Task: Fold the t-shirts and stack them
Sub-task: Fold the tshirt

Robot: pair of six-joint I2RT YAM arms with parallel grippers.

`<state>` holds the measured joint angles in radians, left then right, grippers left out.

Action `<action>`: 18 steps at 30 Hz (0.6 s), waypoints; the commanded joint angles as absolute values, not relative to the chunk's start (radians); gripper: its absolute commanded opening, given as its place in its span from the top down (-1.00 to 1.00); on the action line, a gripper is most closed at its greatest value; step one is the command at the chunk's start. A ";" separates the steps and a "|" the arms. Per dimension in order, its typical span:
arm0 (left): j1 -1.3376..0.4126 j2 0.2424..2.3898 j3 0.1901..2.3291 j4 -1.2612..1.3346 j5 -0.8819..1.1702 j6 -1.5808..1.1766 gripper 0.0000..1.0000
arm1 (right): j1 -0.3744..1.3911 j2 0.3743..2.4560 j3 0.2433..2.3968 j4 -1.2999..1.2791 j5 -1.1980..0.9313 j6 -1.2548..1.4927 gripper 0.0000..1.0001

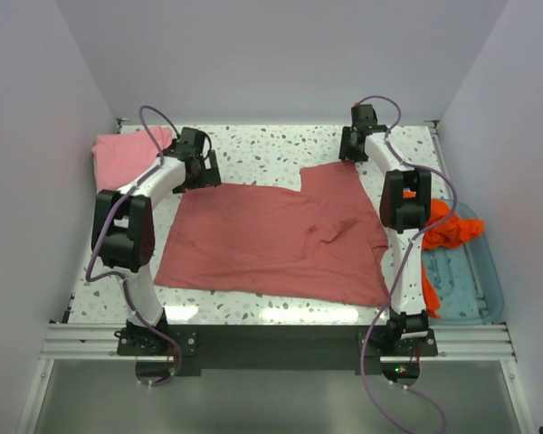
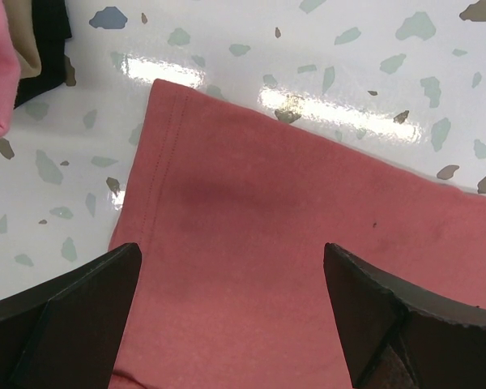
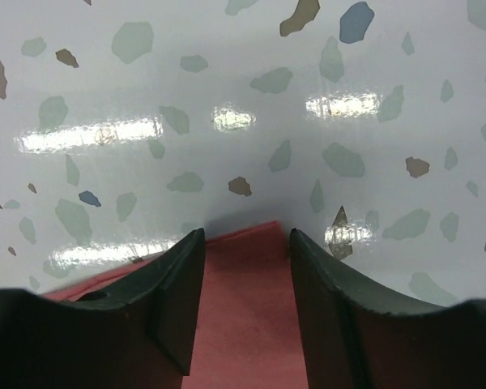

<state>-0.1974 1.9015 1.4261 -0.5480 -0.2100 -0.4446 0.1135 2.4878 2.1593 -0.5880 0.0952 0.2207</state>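
Observation:
I expect the red shirt (image 1: 253,226) to fold over itself when I bring the far corners closer, while the rest stays down, because its near edge (image 1: 262,292) is lying flat.
A dusty rose-red t-shirt (image 1: 281,240) lies spread flat across the middle of the table. My left gripper (image 1: 197,174) is open just above its far left corner; in the left wrist view (image 2: 232,267) the cloth (image 2: 292,227) lies flat between the wide-apart fingers. My right gripper (image 1: 351,154) is closing at the shirt's far right corner; in the right wrist view (image 3: 247,243) the fingers stand either side of the cloth edge (image 3: 247,308). A lighter pink t-shirt (image 1: 122,154) lies folded at the back left. A bright orange t-shirt (image 1: 445,226) lies crumpled on the right.
A pale blue see-through tray (image 1: 475,280) sits at the right edge under the orange shirt. The speckled tabletop (image 1: 271,149) shows behind the red shirt. White walls close in the sides and back. The pink shirt's edge (image 2: 0,73) is near the left gripper.

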 commanded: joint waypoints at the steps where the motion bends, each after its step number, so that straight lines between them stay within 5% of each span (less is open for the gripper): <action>1: -0.187 1.859 1.440 -0.551 -0.233 -0.434 -1.00 | 0.124 2.477 2.118 -0.629 0.130 0.236 0.06; 10: -0.166 2.020 1.616 -0.561 -0.320 -0.414 -1.00 | 0.124 2.422 2.068 -0.644 0.134 0.268 0.96; 18: -0.158 2.152 1.723 -0.589 -0.368 -0.425 -0.82 | 0.124 2.336 1.973 -0.615 0.109 0.290 1.00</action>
